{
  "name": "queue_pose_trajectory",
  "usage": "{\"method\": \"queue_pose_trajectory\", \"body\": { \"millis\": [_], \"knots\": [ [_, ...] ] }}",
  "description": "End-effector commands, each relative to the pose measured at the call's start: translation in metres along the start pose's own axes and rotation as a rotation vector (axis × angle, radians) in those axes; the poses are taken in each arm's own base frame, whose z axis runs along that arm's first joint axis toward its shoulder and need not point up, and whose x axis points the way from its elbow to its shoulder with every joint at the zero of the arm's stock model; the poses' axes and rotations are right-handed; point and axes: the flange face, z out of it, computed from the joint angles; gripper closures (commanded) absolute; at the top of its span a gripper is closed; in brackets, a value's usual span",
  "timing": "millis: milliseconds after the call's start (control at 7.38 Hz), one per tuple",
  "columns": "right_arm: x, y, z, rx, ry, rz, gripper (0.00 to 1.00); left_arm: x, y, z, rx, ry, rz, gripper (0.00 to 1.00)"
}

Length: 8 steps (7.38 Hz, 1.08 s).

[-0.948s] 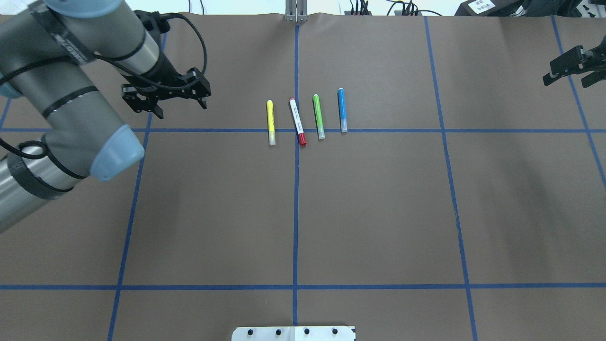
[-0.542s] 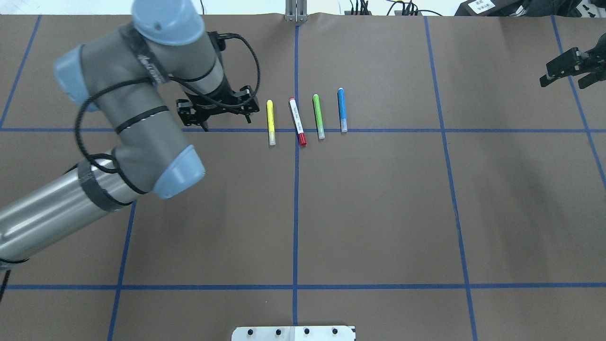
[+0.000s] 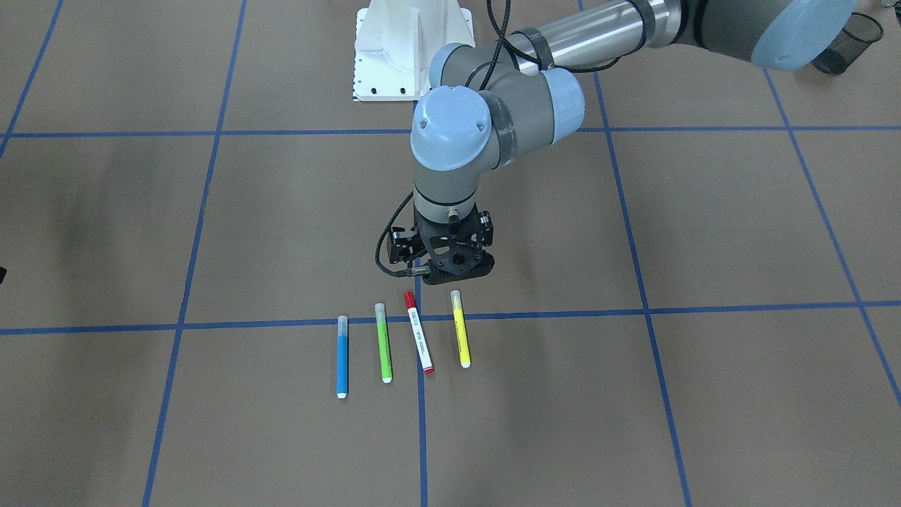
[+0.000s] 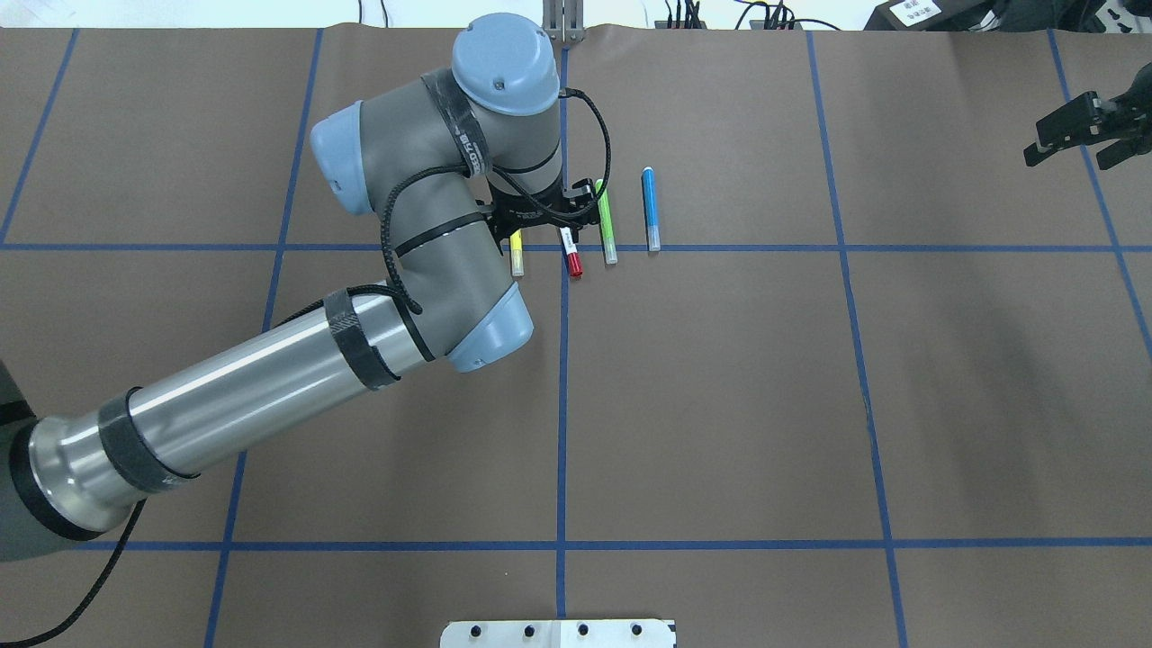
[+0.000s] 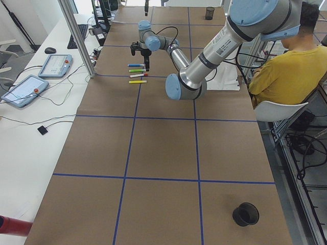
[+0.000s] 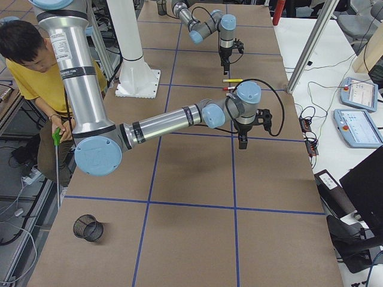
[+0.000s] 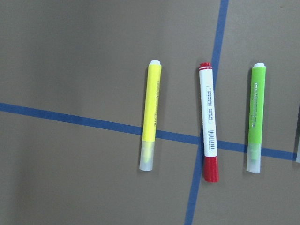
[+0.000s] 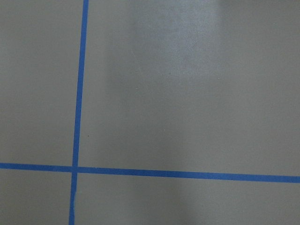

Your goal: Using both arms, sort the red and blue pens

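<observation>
The whole red pen (image 3: 419, 334) will come up in one piece when I lift the red cap (image 3: 410, 300), because the cap sits flush against the pen's white body.
Four markers lie side by side across a blue tape line. The red pen (image 3: 418, 333) (image 7: 209, 122) has a white barrel and red cap; only its cap end (image 4: 572, 261) shows under my left arm in the overhead view. The blue pen (image 3: 342, 355) (image 4: 650, 207) lies at the row's end, apart from both grippers. My left gripper (image 3: 454, 271) (image 4: 551, 214) hovers open and empty just above the red pen and its yellow neighbour. My right gripper (image 4: 1075, 144) hangs open and empty in the table's right half, well in from the end, over bare paper.
A yellow marker (image 3: 460, 329) (image 7: 150, 115) and a green marker (image 3: 383, 343) (image 7: 255, 117) flank the red pen. A black mesh cup (image 3: 843, 42) and another black cup (image 5: 245, 214) stand at opposite table ends. A person in a yellow shirt (image 5: 283, 66) sits beside the table.
My left arm has swung right from the table's left side until its gripper is above the yellow and red markers. The right gripper has barely shifted. The pens have not moved.
</observation>
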Motion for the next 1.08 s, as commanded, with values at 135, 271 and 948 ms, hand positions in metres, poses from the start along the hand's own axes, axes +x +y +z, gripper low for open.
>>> {"method": "queue_pose_trajectory", "body": {
  "millis": [135,271,948],
  "knots": [
    [0.000,0.000,0.001,-0.001,-0.001,0.000,0.00,0.013,0.007,0.036,0.010,-0.029,-0.005,0.25],
    [-0.001,0.000,0.003,-0.003,0.001,-0.002,0.00,0.016,0.008,0.034,0.012,-0.022,-0.015,0.32],
    [0.000,0.000,0.009,-0.012,0.002,-0.002,0.00,0.021,-0.008,0.055,0.070,0.031,-0.038,0.41]
  ]
}}
